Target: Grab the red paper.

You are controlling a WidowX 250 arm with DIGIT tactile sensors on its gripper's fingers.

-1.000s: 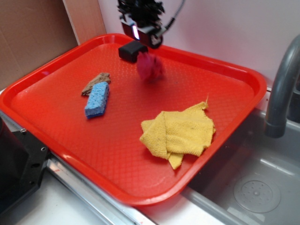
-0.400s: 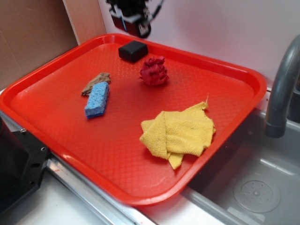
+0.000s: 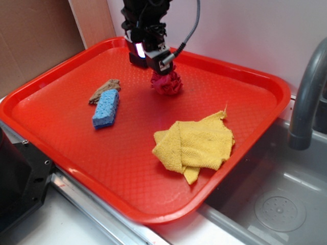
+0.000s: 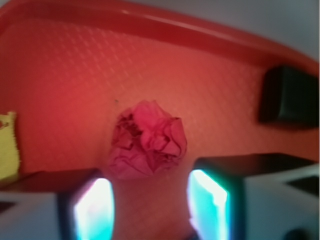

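The red paper (image 3: 167,83) is bunched tightly into itself by sharp creases (image 4: 159,139), so I expect it to stay crumpled and come up in one piece when I lift it.
The red paper (image 3: 166,83) (image 4: 148,140) is a small dark-red crumpled wad lying on the big red tray (image 3: 127,153), toward its back. My gripper (image 3: 161,70) (image 4: 150,197) hangs low right over the wad and hides its top in the exterior view. In the wrist view the two lit fingers (image 4: 94,210) stand wide apart, one on each side. The wad sits just ahead of the gap between them, and neither finger touches it. The gripper is open.
A black block (image 4: 289,95) (image 3: 134,57) sits by the tray's back rim, close beside the gripper. A blue sponge (image 3: 106,108) with a brown scrap (image 3: 104,89) lies to the left. A folded yellow cloth (image 3: 196,144) (image 4: 7,147) lies front right. A sink (image 3: 276,204) and grey faucet (image 3: 306,97) stand at the right.
One second ago the wad was a blur under the gripper. The gripper then rose up and left, leaving the wad on the tray. Now it has come back down over the wad.
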